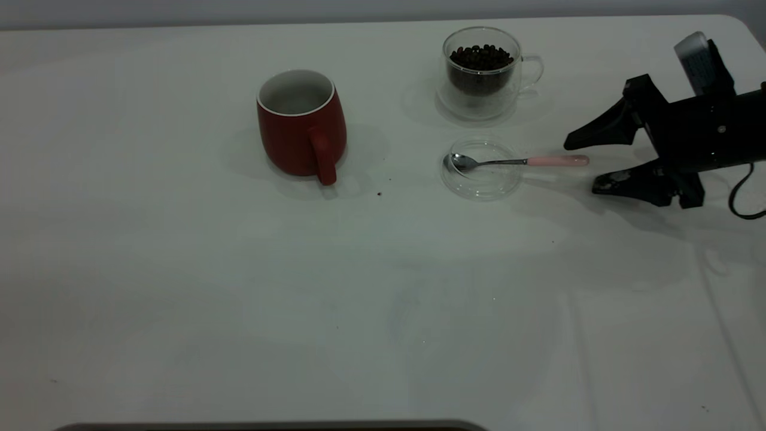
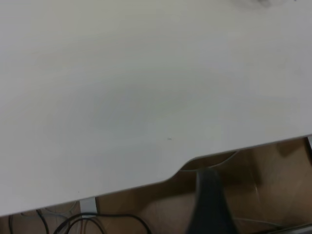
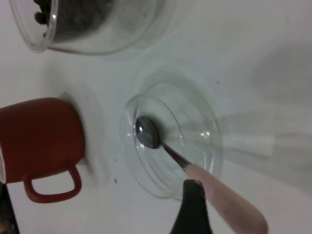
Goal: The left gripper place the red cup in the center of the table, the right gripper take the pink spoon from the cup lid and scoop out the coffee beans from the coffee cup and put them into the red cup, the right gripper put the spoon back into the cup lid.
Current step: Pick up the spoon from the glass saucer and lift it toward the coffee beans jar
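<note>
My gripper is to scoop with the pink spoon's bowl (image 1: 463, 162), which is small and shallow, so the coffee beans (image 1: 481, 57) will heap in a little mound above its rim.
The red cup (image 1: 299, 129) stands upright and empty left of the table's (image 1: 239, 287) middle, handle toward the camera. The coffee cup (image 1: 485, 72) holds coffee beans (image 1: 482, 58) at the back. In front of it the cup lid (image 1: 482, 169) lies flat with the pink spoon (image 1: 520, 161) in it, bowl in the lid and handle pointing right over the rim. My right gripper (image 1: 579, 167) is open, low over the table, with the handle's end between its fingers and untouched. The right wrist view shows the spoon (image 3: 195, 170), lid (image 3: 170, 139) and red cup (image 3: 39, 136). My left gripper (image 2: 209, 204) shows only as a dark shape by the table edge.
A few dark specks (image 1: 379, 193) lie on the tabletop between the red cup and the lid. The left wrist view shows bare tabletop (image 2: 146, 87), its edge, and cables (image 2: 87, 222) on the floor below. A black cable (image 1: 742, 203) loops below the right arm.
</note>
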Robot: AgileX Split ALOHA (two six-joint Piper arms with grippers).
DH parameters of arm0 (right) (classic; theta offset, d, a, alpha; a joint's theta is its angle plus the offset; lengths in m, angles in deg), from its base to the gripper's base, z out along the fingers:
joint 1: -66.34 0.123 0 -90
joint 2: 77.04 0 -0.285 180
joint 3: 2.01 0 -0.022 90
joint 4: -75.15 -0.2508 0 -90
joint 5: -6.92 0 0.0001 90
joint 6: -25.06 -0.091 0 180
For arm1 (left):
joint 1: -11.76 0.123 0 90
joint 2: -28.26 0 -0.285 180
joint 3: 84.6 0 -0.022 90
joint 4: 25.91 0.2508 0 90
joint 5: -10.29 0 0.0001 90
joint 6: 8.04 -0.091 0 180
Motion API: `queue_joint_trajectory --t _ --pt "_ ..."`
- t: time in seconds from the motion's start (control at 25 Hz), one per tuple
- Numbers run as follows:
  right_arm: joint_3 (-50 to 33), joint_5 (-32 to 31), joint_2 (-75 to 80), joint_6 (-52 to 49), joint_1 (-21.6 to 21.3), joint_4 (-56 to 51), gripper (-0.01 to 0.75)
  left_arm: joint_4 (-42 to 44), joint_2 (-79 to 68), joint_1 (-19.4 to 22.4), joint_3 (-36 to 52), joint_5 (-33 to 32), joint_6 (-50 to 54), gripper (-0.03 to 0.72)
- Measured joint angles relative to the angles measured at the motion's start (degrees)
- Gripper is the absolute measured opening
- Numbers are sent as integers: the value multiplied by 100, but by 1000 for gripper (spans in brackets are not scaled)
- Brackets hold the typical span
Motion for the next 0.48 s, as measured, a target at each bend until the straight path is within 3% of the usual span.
queue_joint_trajectory --t 0.24,0.48 --pt "144 -225 104 36 54 -6 662 0 0 0 0 0 0 588" --pt "184 -290 104 47 207 -6 582 0 0 0 0 0 0 588"
